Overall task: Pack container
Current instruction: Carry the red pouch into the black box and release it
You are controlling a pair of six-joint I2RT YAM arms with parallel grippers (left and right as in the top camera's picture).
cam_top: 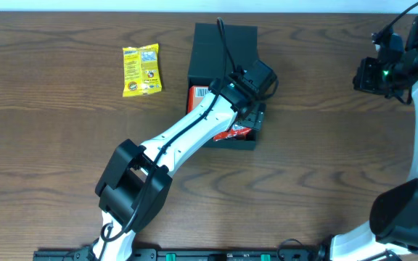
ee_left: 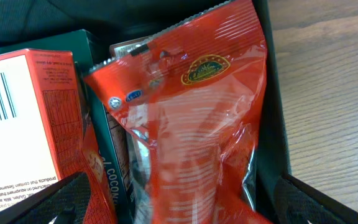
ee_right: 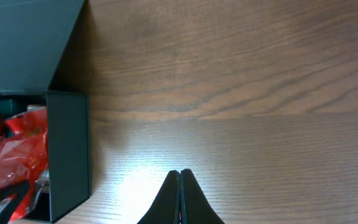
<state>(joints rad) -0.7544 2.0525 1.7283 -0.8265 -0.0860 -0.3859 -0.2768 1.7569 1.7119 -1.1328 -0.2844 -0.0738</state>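
Note:
I can see the red snack bag bulging over the teal cookie box, so next I close my left gripper and press the bag down (ee_left: 188, 158) before I pack the yellow snack packet.
The black container (cam_top: 223, 43) lies open at the table's middle, lid flap folded back. It holds a red-and-white box (ee_left: 23, 118), a teal cookie box (ee_left: 114, 155) and a red snack bag (ee_left: 191, 124). My left gripper (cam_top: 249, 109) hovers over the container's right half; its jaws (ee_left: 179, 208) are wide open with the red bag between them, one finger by the red-and-white box, the other near the container's wall (ee_left: 272, 124). My right gripper (ee_right: 179, 177) is shut and empty above bare table, right of the container (ee_right: 67, 143).
A yellow snack packet (cam_top: 141, 69) lies on the table left of the container. The right arm (cam_top: 372, 76) is at the far right edge. The table is dark brown wood.

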